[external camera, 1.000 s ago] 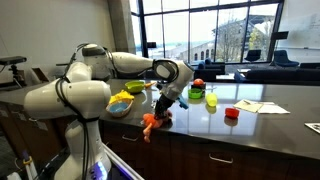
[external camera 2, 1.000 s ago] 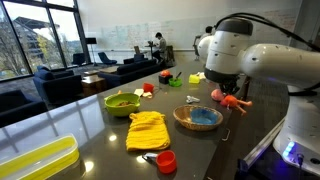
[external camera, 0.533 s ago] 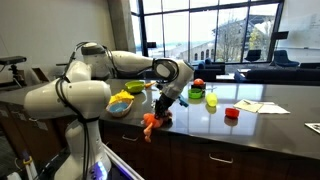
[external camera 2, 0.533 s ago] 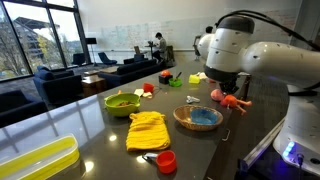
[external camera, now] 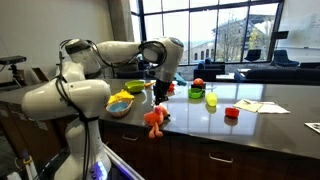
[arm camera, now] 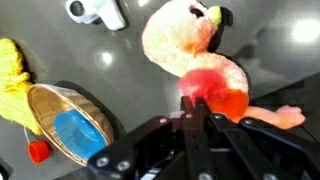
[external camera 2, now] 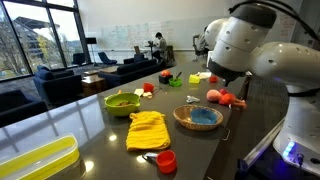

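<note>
I should bring my gripper lower, because the flamingo toy's pale body (arm camera: 182, 42) is lying along the dark counter, clear of the wicker bowl. I should open my empty gripper on the way down.
A pink and orange flamingo plush toy (arm camera: 205, 60) fills the middle of the wrist view, its pale head end far from the camera and its red-orange body below my fingertips. My gripper (arm camera: 190, 104) is shut, the two fingers pressed together above the red part of the toy. In both exterior views the toy (external camera: 153, 121) (external camera 2: 221, 97) lies just under the gripper (external camera: 159, 97) near the dark counter's edge.
A wicker bowl with a blue thing inside (arm camera: 70, 125) (external camera 2: 197, 118) sits close by, a yellow cloth (external camera 2: 148, 130) beside it. Further off are a green bowl (external camera 2: 122, 101), a red cup (external camera 2: 166, 160), a yellow tray (external camera 2: 35, 160) and papers (external camera: 262, 106).
The arm has swung up and back from its low reach over the counter edge. The flamingo toy still lies on the counter.
</note>
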Motion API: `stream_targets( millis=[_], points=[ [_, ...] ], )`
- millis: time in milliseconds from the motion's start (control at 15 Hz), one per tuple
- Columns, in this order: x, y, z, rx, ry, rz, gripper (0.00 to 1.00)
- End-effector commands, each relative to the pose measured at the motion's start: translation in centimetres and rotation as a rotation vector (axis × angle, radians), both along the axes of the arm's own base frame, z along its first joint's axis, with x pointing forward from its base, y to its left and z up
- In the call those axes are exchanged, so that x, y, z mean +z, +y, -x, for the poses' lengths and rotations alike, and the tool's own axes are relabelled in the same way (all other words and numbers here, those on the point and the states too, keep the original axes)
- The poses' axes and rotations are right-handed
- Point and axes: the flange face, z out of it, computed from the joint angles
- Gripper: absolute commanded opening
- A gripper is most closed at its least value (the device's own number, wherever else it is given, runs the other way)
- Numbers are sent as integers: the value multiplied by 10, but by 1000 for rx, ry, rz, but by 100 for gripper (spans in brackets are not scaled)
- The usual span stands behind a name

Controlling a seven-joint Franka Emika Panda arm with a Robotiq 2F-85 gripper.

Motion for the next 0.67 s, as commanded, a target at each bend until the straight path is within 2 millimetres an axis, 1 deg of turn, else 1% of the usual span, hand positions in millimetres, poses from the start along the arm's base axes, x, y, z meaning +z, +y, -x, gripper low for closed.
stream_targets(
  millis=[0, 67, 133, 200, 267, 333, 400, 467, 533, 600],
  points=[
    [59, 28, 18, 2, -207, 18, 3],
    [74, 37, 18, 14, -261, 30, 3],
    [84, 45, 18, 24, -295, 47, 3],
    [93, 52, 16, 26, -321, 58, 3],
    [97, 56, 14, 24, -325, 75, 3],
    [97, 58, 11, 24, -315, 83, 35],
    [92, 59, 9, 29, -289, 89, 36],
    [80, 60, 5, 41, -233, 81, 41],
    [67, 61, -1, 42, -183, 68, 48],
    [49, 64, -4, 42, -116, 57, 54]
  ],
)
